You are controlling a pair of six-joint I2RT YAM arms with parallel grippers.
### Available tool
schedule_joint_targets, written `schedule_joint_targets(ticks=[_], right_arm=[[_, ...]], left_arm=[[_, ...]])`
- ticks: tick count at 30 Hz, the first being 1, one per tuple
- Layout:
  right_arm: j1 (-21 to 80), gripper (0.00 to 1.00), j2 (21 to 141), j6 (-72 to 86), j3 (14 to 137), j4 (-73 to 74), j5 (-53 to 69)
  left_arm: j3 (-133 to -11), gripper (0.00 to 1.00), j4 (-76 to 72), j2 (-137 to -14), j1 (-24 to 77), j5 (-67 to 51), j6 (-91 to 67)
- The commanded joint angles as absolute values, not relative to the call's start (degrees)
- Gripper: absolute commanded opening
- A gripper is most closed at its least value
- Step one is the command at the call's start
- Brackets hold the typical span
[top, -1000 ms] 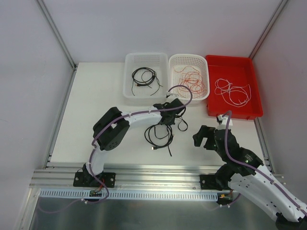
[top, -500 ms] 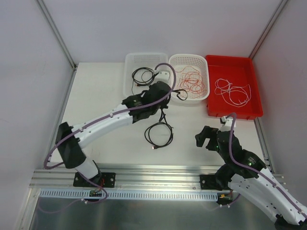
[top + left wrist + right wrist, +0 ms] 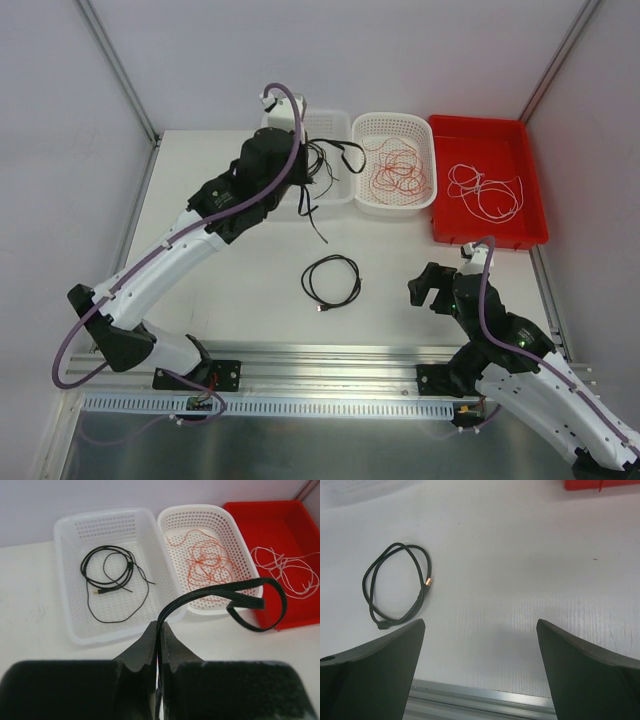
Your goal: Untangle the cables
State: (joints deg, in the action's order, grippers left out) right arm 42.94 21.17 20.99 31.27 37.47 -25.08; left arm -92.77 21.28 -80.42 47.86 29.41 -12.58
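Note:
The black cable's tail (image 3: 316,227) hangs outside the white bin (image 3: 325,187) holding black cable. I continue to move my left gripper outward until loop and tail hang over that bin.
My left gripper (image 3: 303,185) is shut on a black cable (image 3: 345,150) and holds it up over the front edge of the white bin (image 3: 335,118). The cable's loop hangs right and its tail (image 3: 320,232) dangles down toward the table. In the left wrist view the jaws (image 3: 160,626) pinch this cable (image 3: 260,605). A second black cable (image 3: 332,280) lies coiled on the table and also shows in the right wrist view (image 3: 395,587). Another black cable (image 3: 112,580) lies in the bin. My right gripper (image 3: 432,285) is open and empty (image 3: 480,625), right of the coil.
A white basket (image 3: 395,117) holds orange-red cables (image 3: 400,172). A red tray (image 3: 490,122) at the back right holds white cables (image 3: 485,190). Grey walls stand on the left, back and right. A metal rail (image 3: 330,375) runs along the near edge.
My left arm has swung up and left, lifting one black cable off the table toward the white bin. The other coil stays on the table. The right gripper barely moved.

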Motion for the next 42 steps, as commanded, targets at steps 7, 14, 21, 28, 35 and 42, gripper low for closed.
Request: schedule_joint_targets(ticks=[7, 14, 21, 28, 35, 42], right_arm=[[42.80, 0.99, 21.01, 21.53, 30.32, 37.18, -25.05], [42.80, 0.99, 21.80, 20.74, 29.62, 36.83, -24.61], [42.80, 0.99, 23.55, 19.16, 29.53, 36.56, -24.70], [42.80, 0.99, 25.66, 18.11, 29.27, 35.07, -24.17], [42.71, 0.99, 27.25, 18.19, 29.62, 33.22, -21.28], [42.71, 0.97, 28.48, 18.19, 31.20, 34.45, -18.28]], left_arm=[[-102.21, 0.00, 21.01, -89.55, 32.54, 16.71, -15.20], [-113.45, 0.00, 20.13, -105.17, 25.94, 13.37, -14.94], [-129.79, 0.12, 19.95, -121.62, 21.54, 9.06, -16.52], [-124.38, 0.91, 19.86, -121.56, 20.30, 7.13, -16.70], [-104.88, 0.93, 19.95, -104.89, 22.23, 3.43, -18.81], [-79.67, 0.92, 19.95, -88.08, 32.07, 5.79, -21.35]])
